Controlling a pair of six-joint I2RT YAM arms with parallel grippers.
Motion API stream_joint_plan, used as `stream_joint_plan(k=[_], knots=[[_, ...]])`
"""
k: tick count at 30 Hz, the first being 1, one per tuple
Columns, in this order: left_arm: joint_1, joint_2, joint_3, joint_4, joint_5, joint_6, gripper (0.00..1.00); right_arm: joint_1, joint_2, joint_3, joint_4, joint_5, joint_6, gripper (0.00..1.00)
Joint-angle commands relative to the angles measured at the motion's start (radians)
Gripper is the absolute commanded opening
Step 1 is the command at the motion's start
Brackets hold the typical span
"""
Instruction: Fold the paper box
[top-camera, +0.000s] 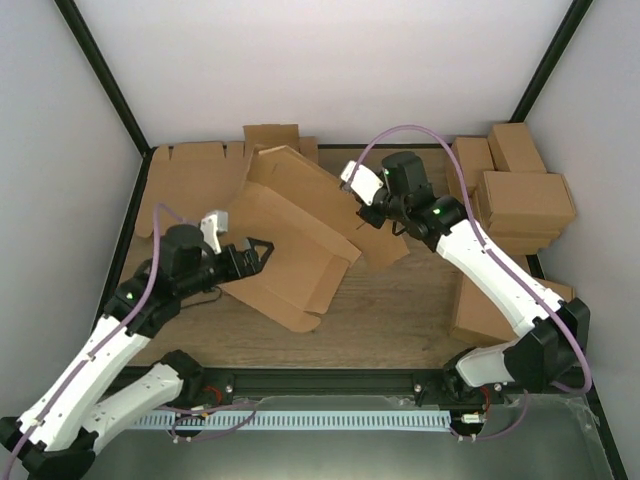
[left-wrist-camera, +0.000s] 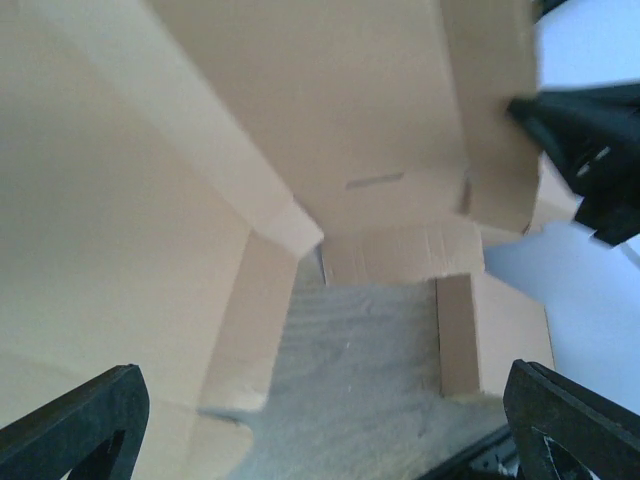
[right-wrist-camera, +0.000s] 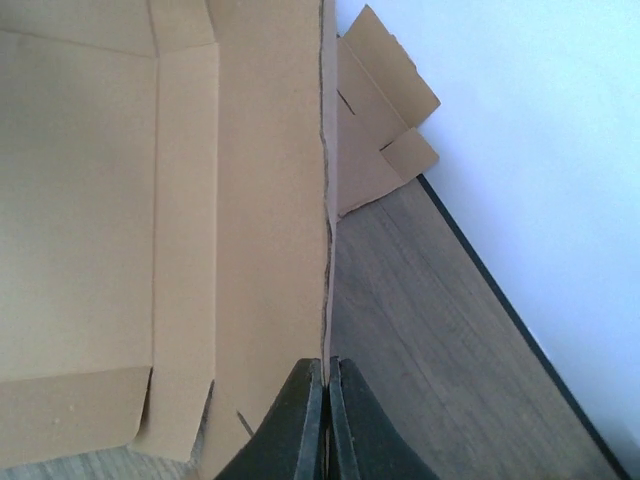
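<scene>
The paper box lies crooked (top-camera: 295, 238) below my open left gripper, so my right gripper needs to turn the box first. My left gripper should then go to the box's raised side (top-camera: 308, 188).
The paper box (top-camera: 290, 245) is a brown cardboard mailer, partly folded, lying in the middle of the table with one wall raised. My left gripper (top-camera: 262, 252) is open at the box's left side. In the left wrist view its fingers (left-wrist-camera: 85, 425) stand wide apart and the box's panels and flaps (left-wrist-camera: 330, 130) fill the frame, with nothing between the jaws (left-wrist-camera: 320, 440). My right gripper (top-camera: 368, 218) is shut on the upper edge of the box's raised wall (right-wrist-camera: 270, 200). The right wrist view shows the jaws (right-wrist-camera: 327, 405) pinching that thin edge.
A bundle of flat notched cardboard sheets (top-camera: 190, 175) lies at the back left. Several brown cartons (top-camera: 520, 190) are stacked at the right, with another carton (top-camera: 485, 310) near the right arm's base. Enclosure walls stand close on all sides.
</scene>
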Motion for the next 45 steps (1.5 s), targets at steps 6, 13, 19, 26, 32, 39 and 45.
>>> stream_joint_plan(k=[6,13,19,26,32,39,45], knots=[[0.014,0.313,0.52,-0.198,-0.198,0.38,1.0,0.011,0.028,0.045,0.023,-0.027,-0.175,0.01],[0.071,0.501,0.804,-0.289,-0.312,0.446,1.0,0.082,0.006,-0.032,0.007,-0.091,-0.44,0.01],[0.255,0.518,0.847,-0.307,-0.14,0.456,1.0,0.094,0.007,-0.016,0.026,-0.067,-0.558,0.01],[0.319,0.559,0.742,-0.267,0.186,0.537,1.0,0.159,-0.001,-0.08,0.025,-0.044,-0.794,0.01],[0.316,0.582,0.607,-0.199,0.373,0.61,0.99,0.195,0.007,-0.184,0.169,0.009,-0.782,0.07],[0.212,0.532,0.461,-0.111,0.317,0.714,0.99,0.195,0.035,-0.249,0.296,0.068,-0.758,0.07],[0.196,0.583,0.409,-0.105,0.265,0.732,0.95,0.195,0.045,-0.257,0.32,0.057,-0.744,0.07]])
